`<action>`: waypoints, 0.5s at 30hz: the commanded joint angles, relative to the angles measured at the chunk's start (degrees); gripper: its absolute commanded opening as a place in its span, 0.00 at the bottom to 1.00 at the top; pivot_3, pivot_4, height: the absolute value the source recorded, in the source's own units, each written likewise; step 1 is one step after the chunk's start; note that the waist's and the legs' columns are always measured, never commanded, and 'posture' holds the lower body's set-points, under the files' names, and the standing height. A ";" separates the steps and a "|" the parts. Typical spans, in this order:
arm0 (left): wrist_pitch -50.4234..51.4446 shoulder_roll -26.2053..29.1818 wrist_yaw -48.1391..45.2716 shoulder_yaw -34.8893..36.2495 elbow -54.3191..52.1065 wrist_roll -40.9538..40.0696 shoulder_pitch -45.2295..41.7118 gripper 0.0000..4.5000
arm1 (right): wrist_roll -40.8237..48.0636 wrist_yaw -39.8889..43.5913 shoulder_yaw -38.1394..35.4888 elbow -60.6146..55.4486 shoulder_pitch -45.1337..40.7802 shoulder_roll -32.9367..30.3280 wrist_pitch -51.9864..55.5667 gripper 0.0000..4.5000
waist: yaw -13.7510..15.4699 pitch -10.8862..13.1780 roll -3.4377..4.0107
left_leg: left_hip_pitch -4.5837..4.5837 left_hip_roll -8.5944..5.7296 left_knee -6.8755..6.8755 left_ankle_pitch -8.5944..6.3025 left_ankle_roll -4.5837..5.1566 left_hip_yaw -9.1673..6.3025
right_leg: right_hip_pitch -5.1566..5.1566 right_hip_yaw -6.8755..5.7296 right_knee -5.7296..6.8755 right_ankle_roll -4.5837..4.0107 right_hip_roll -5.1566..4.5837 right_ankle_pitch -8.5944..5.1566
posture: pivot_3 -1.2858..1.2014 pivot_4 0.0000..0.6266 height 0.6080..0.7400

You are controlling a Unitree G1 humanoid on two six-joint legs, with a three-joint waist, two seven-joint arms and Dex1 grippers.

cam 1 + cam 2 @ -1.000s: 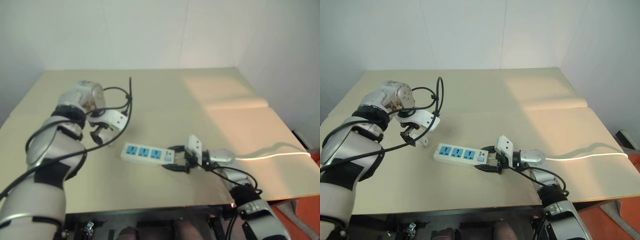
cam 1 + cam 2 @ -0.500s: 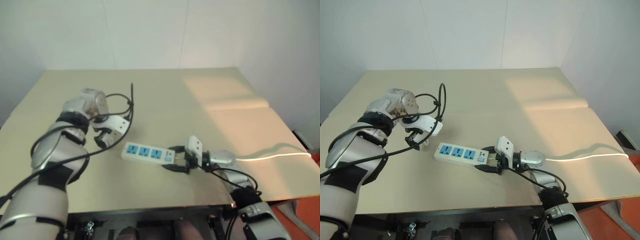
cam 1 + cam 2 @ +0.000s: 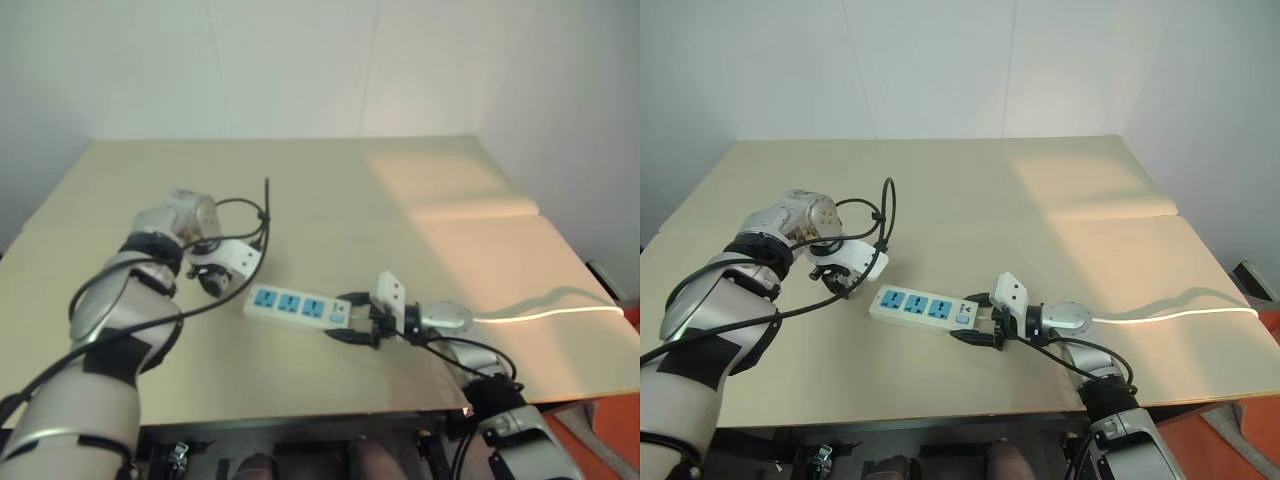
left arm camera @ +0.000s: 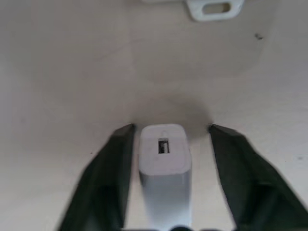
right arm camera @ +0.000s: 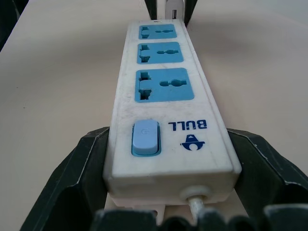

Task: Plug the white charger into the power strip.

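Observation:
The port (image 4: 163,146) on the white charger (image 4: 165,175) points sideways toward the power strip, so I need to turn the port up before I press the charger down; then it will seat upright and stay standing in a blue power strip socket.
The power strip (image 3: 925,307) lies flat on the tan table, its blue sockets facing up. My right gripper (image 3: 973,318) is shut on its switch end, one black finger (image 5: 91,159) against each long side. The white charger (image 4: 163,154) stands on the table just off the strip's other end and peeks up past it (image 5: 174,5) in the right wrist view. My left gripper (image 3: 840,283) points down over it, open. Its fingers straddle the charger: one finger (image 4: 113,163) is close against it and the other stands a gap away.
The strip's thin white cord (image 3: 1160,312) runs right from my right gripper and off the table's edge (image 3: 1200,395). A small white slotted tab (image 4: 211,7) sticks out from the strip's end just beyond the charger. Black cables (image 3: 880,215) loop above my left wrist.
My left gripper has come down to the table beside the strip's free end. The right gripper and the strip have not moved.

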 commanded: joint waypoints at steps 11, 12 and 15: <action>1.82 -1.60 -5.88 12.12 -1.35 -12.26 -2.48 0.23 | -0.52 0.46 1.42 -2.75 1.85 -2.13 1.40 0.76 | 1.19 -0.05 0.02 | 0.00 -0.01 0.06 0.00 0.00 0.00 | 0.02 -0.03 0.04 0.01 0.00 -0.01 | 0.52 0.24 1.00; 2.40 -1.64 -8.43 14.57 -2.16 -15.15 -2.92 0.23 | -0.40 0.68 1.46 -3.23 2.02 -2.34 1.39 0.76 | 1.20 -0.04 0.01 | -0.05 0.00 0.10 0.00 0.00 0.00 | 0.00 -0.04 0.02 0.01 -0.01 -0.01 | 0.52 0.24 1.00; 5.35 0.29 -12.22 19.79 -7.23 -28.37 -3.17 0.23 | 0.48 1.54 1.35 -4.13 1.97 -2.51 1.80 0.76 | 1.19 -0.03 0.00 | -0.16 0.01 0.11 0.00 0.00 -0.01 | -0.09 -0.07 0.04 0.01 -0.02 0.00 | 0.52 0.24 1.00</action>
